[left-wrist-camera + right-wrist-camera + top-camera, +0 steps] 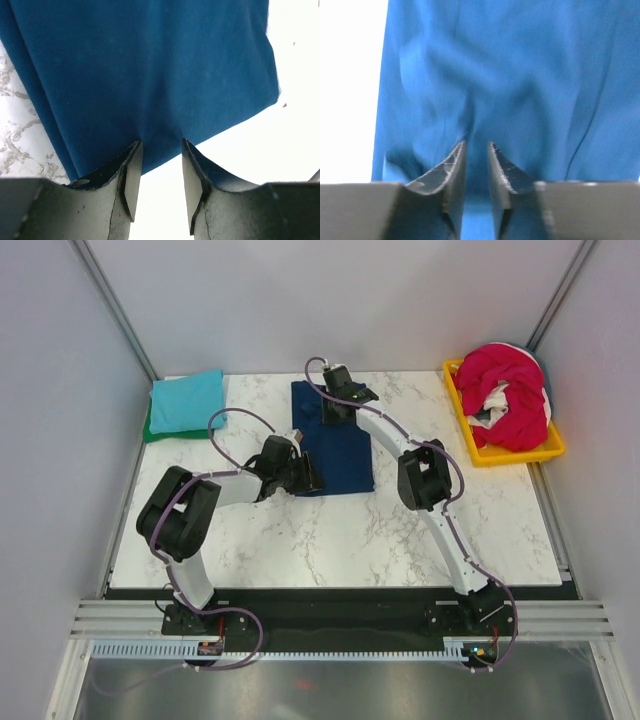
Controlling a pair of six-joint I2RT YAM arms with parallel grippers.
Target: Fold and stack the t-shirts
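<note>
The navy t-shirt's far end [303, 393] is next to the table's far edge, so my left gripper and right gripper need to pull its near corners [369, 487] toward me before I fold it.
A navy blue t-shirt [345, 455] lies as a long folded strip at the table's middle. My left gripper [305, 475] is at its near left corner. In the left wrist view the navy t-shirt [150, 65] ends right at the tips of the left gripper [161, 142], which is open with white table showing between its jaws. My right gripper [338, 410] is over the strip's far end. In the right wrist view, which is blurred, the right gripper [476, 144] is open by a narrow gap, low over the wrinkled navy t-shirt [520, 75].
A folded teal t-shirt [187, 398] lies on a green one [150, 428] at the far left corner. A yellow tray [478, 455] at the far right holds a bunched magenta-red t-shirt [510, 390] and a white one [495, 400]. Grey walls close in the table.
</note>
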